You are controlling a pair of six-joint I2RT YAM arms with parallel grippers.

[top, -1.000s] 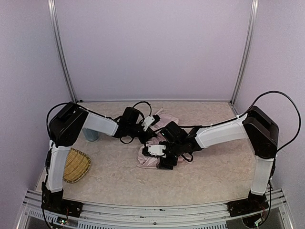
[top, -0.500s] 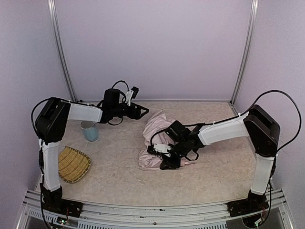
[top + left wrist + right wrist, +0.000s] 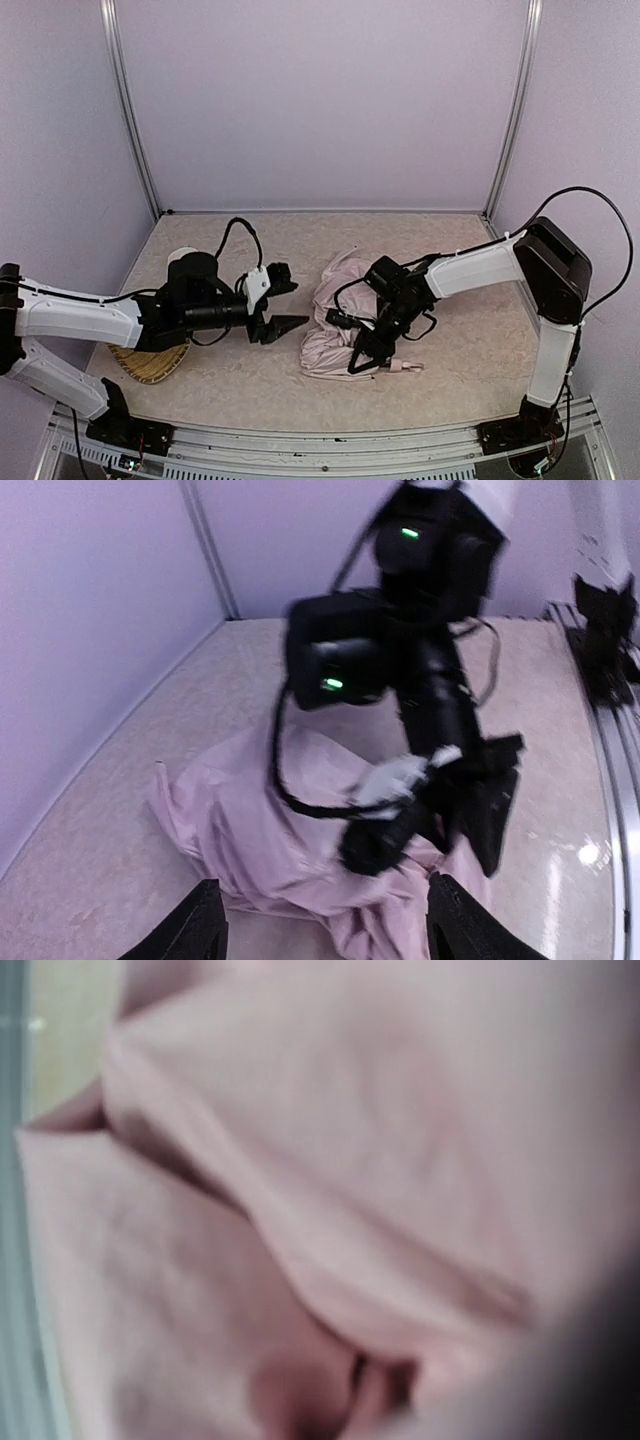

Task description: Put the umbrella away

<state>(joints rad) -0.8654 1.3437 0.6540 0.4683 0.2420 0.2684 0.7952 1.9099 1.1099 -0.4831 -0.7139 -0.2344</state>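
Note:
The umbrella's fabric [image 3: 330,338] lies crumpled around my right gripper. My left gripper should hold the front edge [image 3: 318,371] while my right gripper grips again beside it and pulls.
The umbrella [image 3: 335,315] lies as a crumpled heap of shiny pale pink fabric in the middle of the table, with its small pink handle and strap [image 3: 402,367] poking out at the front right. My right gripper [image 3: 362,352] is pushed down into the heap's front edge, shut on a fold of the fabric. The right wrist view is filled with blurred pink umbrella [image 3: 300,1190] cloth. My left gripper [image 3: 287,325] hangs high to the left of the heap, open and empty. In the left wrist view the left gripper [image 3: 325,930] points at the umbrella [image 3: 240,820] and at the right gripper [image 3: 390,845].
A woven basket [image 3: 150,362] sits at the front left, mostly under my left arm. A pale cup top [image 3: 183,255] peeks out behind that arm. Walls and metal posts close in the back and sides, and a rail [image 3: 330,440] runs along the front.
My left gripper let go of the umbrella, opened, swung off to the back left and came forward high up at the front left. My right gripper closed on the fabric and dragged the heap slightly right and forward.

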